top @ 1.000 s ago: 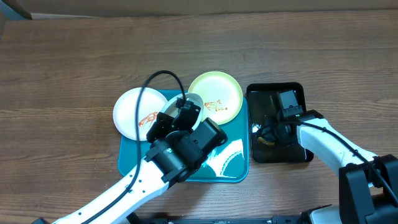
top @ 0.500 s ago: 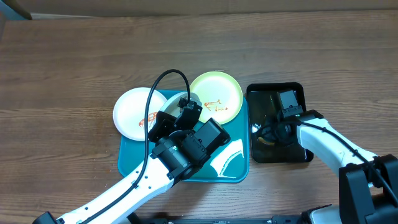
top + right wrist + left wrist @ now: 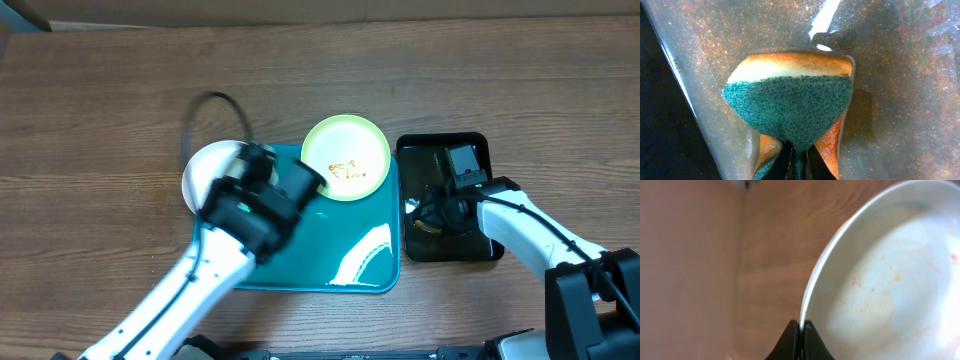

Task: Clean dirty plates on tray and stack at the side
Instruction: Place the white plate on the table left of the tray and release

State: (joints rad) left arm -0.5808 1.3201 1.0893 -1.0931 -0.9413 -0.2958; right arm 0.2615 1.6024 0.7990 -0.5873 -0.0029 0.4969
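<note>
The white plate's rim [image 3: 813,282] is in my left gripper and the wood [image 3: 132,205] beside the teal tray is clear. I should keep carrying the plate until it rests there.
My left gripper [image 3: 801,326] is shut on the rim of a white plate [image 3: 890,280] with faint orange smears, held over bare wood in the left wrist view. In the overhead view this gripper [image 3: 245,170] is at the left end of the teal tray [image 3: 330,250]. A white plate [image 3: 200,175] shows there, partly under the arm; I cannot tell whether it is the held one or another. The light green plate [image 3: 345,158] with sauce smears lies at the tray's far right corner. My right gripper [image 3: 799,155] is shut on a green and orange sponge [image 3: 790,105].
The small black tray [image 3: 470,150] stands right of the teal tray, and the right gripper [image 3: 430,215] and sponge are inside it. The black tray's floor [image 3: 900,60] looks wet and speckled. A black cable loops above the left arm [image 3: 215,100].
The left arm swung left from the tray's middle to its left end, carrying the white plate. The middle of the tray is now bare. The right arm has not moved.
</note>
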